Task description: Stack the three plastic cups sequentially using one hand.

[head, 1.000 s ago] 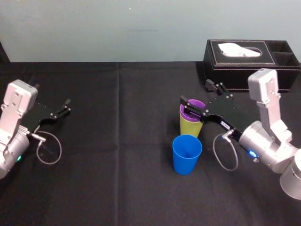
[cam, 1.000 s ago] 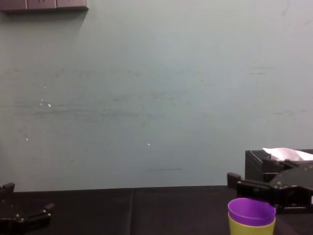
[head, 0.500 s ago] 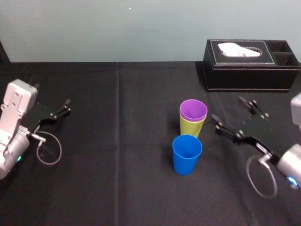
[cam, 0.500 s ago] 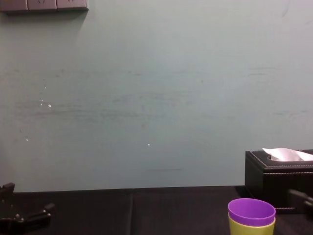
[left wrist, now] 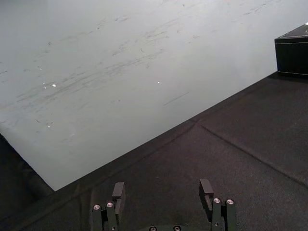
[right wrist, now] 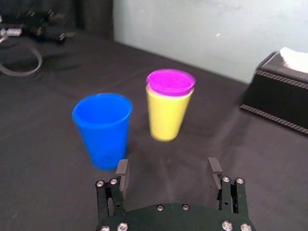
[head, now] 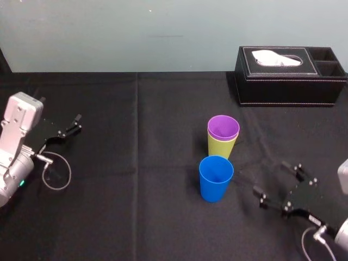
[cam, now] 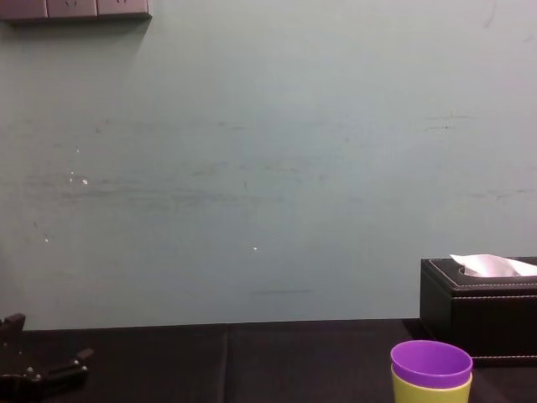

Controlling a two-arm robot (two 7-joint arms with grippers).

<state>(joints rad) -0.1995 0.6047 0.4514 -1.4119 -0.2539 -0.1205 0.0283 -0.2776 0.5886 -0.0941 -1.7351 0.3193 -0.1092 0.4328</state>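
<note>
The purple cup's rim (cam: 431,378) peeks out likewise, so the blue cup (right wrist: 102,131) should sink until only its top part shows when the robot lowers it into the purple cup.
The purple cup (head: 223,127) sits nested inside the yellow-green cup (head: 220,148) at mid-table. Just in front of that pair the blue cup (head: 216,178) stands upright by itself. My right gripper (head: 272,182) hovers low at the near right, a short way to the right of the blue cup, open and holding nothing. In the right wrist view its fingers (right wrist: 122,174) spread wide, facing the blue cup (right wrist: 102,127) and the yellow-green cup (right wrist: 167,113) with the purple cup (right wrist: 171,82) in it. My left gripper (head: 78,123) rests open at the far left.
A black tissue box (head: 291,75) stands at the back right, behind the cups. The table is covered by a black cloth (head: 136,179), with free room on the left and in front. A cable loop (head: 54,174) lies by the left arm.
My right gripper has left the purple cup's rim and pulled back toward the near right, ending low beside the blue cup. The purple cup stays in the yellow-green one. The left arm is still.
</note>
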